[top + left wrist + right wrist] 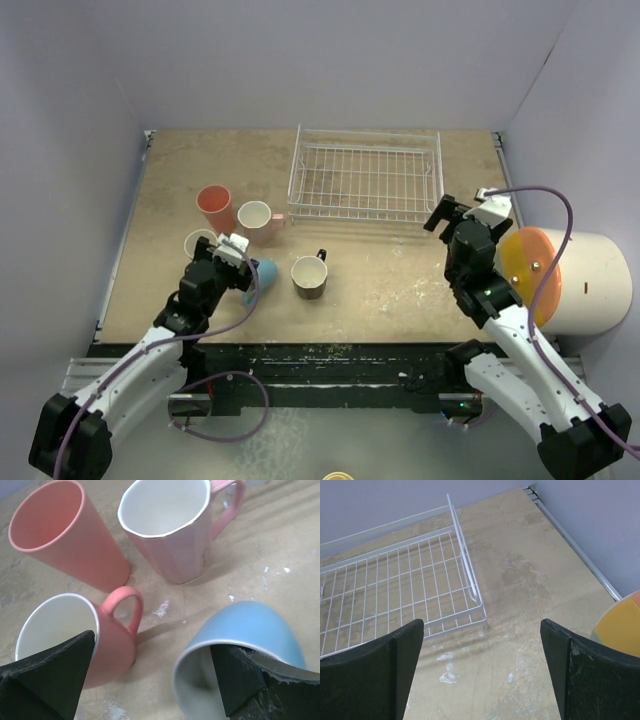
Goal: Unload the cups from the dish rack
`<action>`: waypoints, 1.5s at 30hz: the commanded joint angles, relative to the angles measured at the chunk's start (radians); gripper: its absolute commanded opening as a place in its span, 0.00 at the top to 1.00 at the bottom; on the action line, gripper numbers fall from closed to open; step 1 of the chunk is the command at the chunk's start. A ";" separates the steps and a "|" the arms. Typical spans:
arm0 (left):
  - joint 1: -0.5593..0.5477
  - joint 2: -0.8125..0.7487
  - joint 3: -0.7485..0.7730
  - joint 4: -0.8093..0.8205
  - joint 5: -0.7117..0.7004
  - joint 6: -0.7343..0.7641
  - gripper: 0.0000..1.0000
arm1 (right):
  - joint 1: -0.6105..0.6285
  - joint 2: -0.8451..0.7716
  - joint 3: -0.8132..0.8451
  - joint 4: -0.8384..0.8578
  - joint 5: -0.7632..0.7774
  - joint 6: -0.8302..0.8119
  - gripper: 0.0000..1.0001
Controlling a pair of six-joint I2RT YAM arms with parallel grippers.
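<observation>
The tilted light blue cup's opening [199,680] has my left gripper's finger inside it, so next my left gripper backs out toward the table's near edge [226,330] first.
The dish rack [365,180] stands at the back middle with no cups in it; its near right corner shows in the right wrist view [420,595]. Five cups are to the left and in front of it on the table: a tall salmon cup [214,207] [65,535], a pale pink mug [256,220] [170,530], a pink mug [200,243] [107,645], a black mug [309,277], and a light blue cup [266,272] [245,635] that is tilted. My left gripper [243,262] [150,680] is open, with its right finger inside the blue cup and its left finger by the pink mug. My right gripper [447,213] [482,670] is open and empty beside the rack's right end.
A big white cylinder with an orange end [575,280] [620,625] lies at the right, close to my right arm. Grey walls close in the table on three sides. A metal rail [570,535] runs along the table's right edge.
</observation>
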 commanded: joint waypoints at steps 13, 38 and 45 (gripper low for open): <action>0.001 -0.651 -0.153 -0.252 0.104 0.020 0.01 | -0.003 -0.044 -0.048 0.138 0.037 0.089 0.00; 0.007 -0.394 -0.193 0.015 -0.216 -0.089 0.01 | -0.003 -0.077 -0.121 0.179 0.056 0.076 0.00; 0.007 -0.378 -0.190 0.025 -0.210 -0.087 0.01 | -0.003 -0.084 -0.111 0.163 0.058 0.086 0.00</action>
